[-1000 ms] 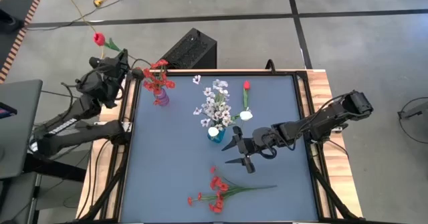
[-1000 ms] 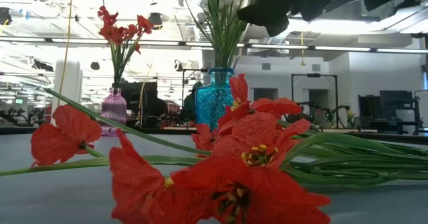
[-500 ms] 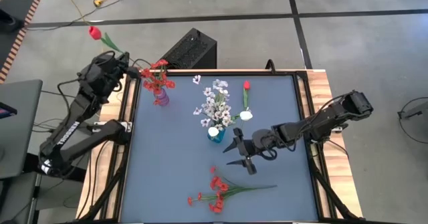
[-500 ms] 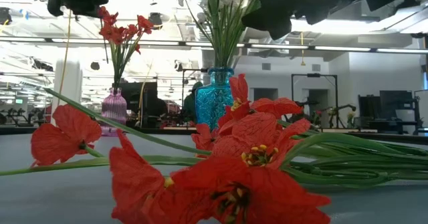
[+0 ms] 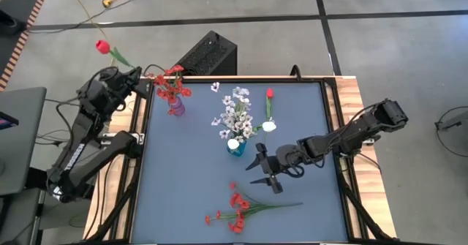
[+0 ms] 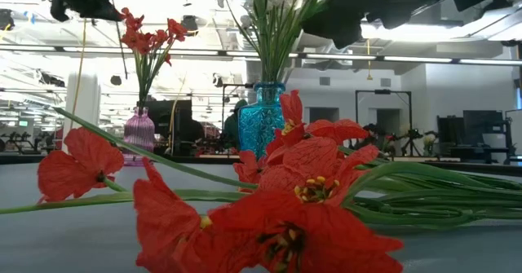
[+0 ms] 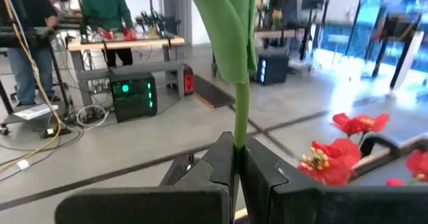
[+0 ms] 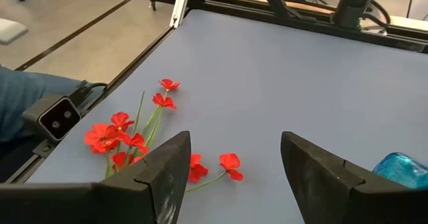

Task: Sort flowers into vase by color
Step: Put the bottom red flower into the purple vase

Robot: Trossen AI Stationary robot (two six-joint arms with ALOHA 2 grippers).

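The robot's left gripper holds the red flower (image 5: 103, 47) wide of the purple vase (image 6: 140, 128), so the robot should swing back below the vase's blooms and lower the flower's stem inside.
My left gripper (image 5: 136, 74) is beyond the table's far left corner, shut on a single red flower (image 5: 103, 47) whose stem (image 7: 241, 110) rises past a broad green leaf (image 7: 231, 30). Beside it a purple vase (image 5: 176, 107) holds red blooms (image 6: 147, 37). A blue vase (image 5: 236, 148) at mid-table holds white blooms (image 5: 235, 115). A red spray (image 5: 238, 209) lies flat near the near edge. A red stem (image 5: 269, 102) and a white bloom (image 5: 269, 126) lie right of the blue vase. My right gripper (image 5: 254, 173) hovers open above the spray (image 8: 130, 140). My left gripper pinches the green stem (image 7: 237, 140) of the red flower between its two fingers, below the leaf. The flower is lifted clear; its stem runs on past the fingertips and its bloom stands out beyond the table's far left corner. The stem's lower end is hidden by the fingers.
A black box (image 5: 207, 55) sits on the floor just behind the table's far edge. Wooden rails (image 5: 351, 113) border the blue mat. Bare mat lies between the vases and the spray. People work at a bench (image 7: 100, 30) in the room beyond.
My left arm has shifted by the far left corner with the flower held; its gripper has come lower in the low view and the bloom has swung a little. My right gripper has edged toward the near edge, staying open. Vases and lying flowers have not moved.
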